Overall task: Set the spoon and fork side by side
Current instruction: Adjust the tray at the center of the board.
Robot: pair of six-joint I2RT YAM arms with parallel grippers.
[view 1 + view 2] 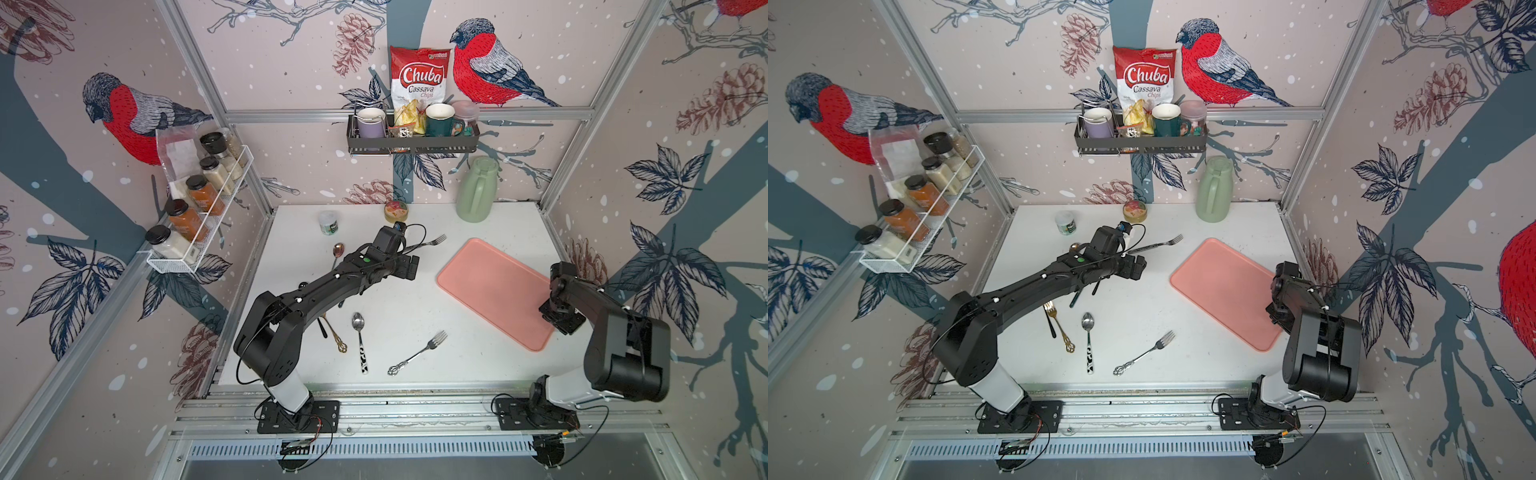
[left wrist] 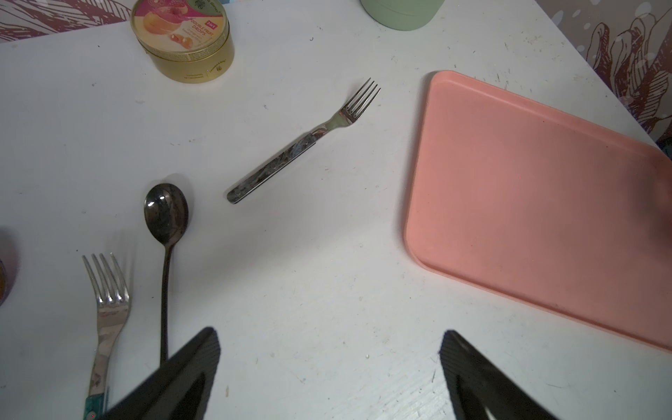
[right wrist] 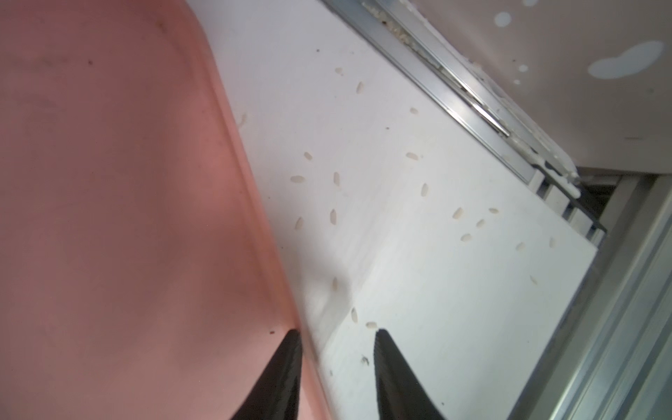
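Note:
I should take the opposite rim [image 1: 445, 269] with my left gripper and help turn the tray square, because the pink tray lies crooked [image 1: 496, 293] with my right gripper at only one end.
In the left wrist view a dark spoon [image 2: 166, 214] and a teal-handled fork [image 2: 109, 302] lie close together, roughly parallel, bowl and tines pointing the same way. A marbled-handle fork [image 2: 302, 145] lies apart, towards the pink tray [image 2: 527, 200]. My left gripper [image 2: 329, 332] hovers open beside the spoon's handle, holding nothing. In both top views that arm [image 1: 332, 282] hides the pair. My right gripper [image 3: 336, 332] is closing, its jaws either side of the tray's rim [image 3: 254, 203].
Near the front lie a cow-patterned spoon [image 1: 360, 340], an ornate silver fork [image 1: 419, 351] and a gold fork [image 1: 332, 332]. A copper spoon [image 1: 338, 249], white jar [image 1: 329, 222], candy tin [image 1: 395, 211] and green jug [image 1: 478, 189] stand at the back.

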